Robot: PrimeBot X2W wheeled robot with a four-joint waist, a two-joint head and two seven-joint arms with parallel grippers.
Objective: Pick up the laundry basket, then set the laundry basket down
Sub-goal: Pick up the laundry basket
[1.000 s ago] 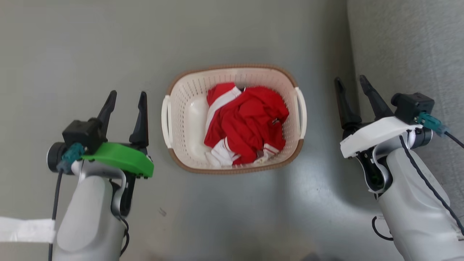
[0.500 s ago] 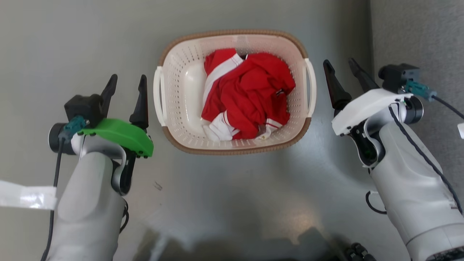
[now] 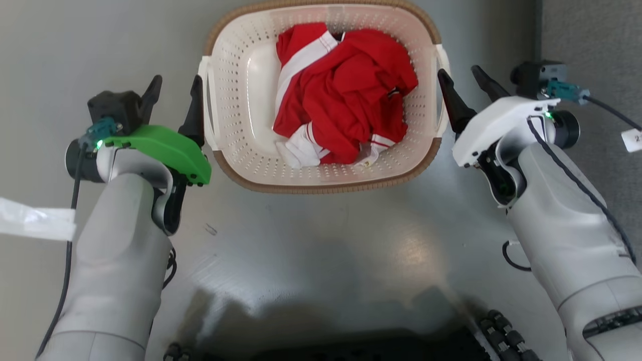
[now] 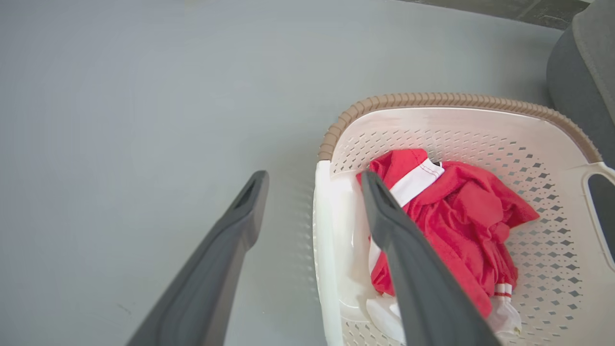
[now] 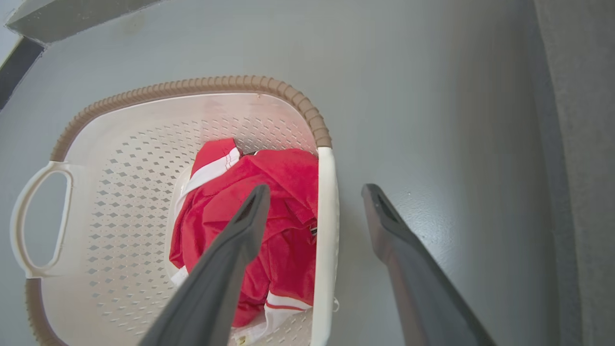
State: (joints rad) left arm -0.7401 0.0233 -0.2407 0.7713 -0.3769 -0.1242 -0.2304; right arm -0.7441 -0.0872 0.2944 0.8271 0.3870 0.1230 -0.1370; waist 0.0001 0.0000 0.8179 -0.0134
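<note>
The loop handle's ends run straight into the laundry basket's brown rim (image 3: 437, 45), so the handle will stay stiff and pull the laundry basket up when I lift.
The laundry basket (image 3: 321, 186) stands on the grey floor: cream, perforated, brown rim, with red and white clothes (image 3: 346, 90) inside. My left gripper (image 3: 176, 80) is open right beside the basket's left loop handle (image 3: 206, 100). In the left wrist view this gripper (image 4: 313, 175) has the white handle (image 4: 323, 250) in line between its fingers. My right gripper (image 3: 458, 71) is open at the right handle (image 3: 442, 95). The right wrist view shows that gripper (image 5: 315, 188) with the handle (image 5: 326, 226) between its fingers. Neither gripper grips anything.
A grey upholstered piece (image 3: 592, 40) rises close behind my right gripper. A white strip (image 3: 30, 223) is fixed to the arm cable at the left. My dark base (image 3: 351, 346) fills the bottom edge. Open floor lies left of the basket.
The camera has dropped and moved in, so the basket looks larger and higher. Both open grippers have come down beside the basket to its two side handles.
</note>
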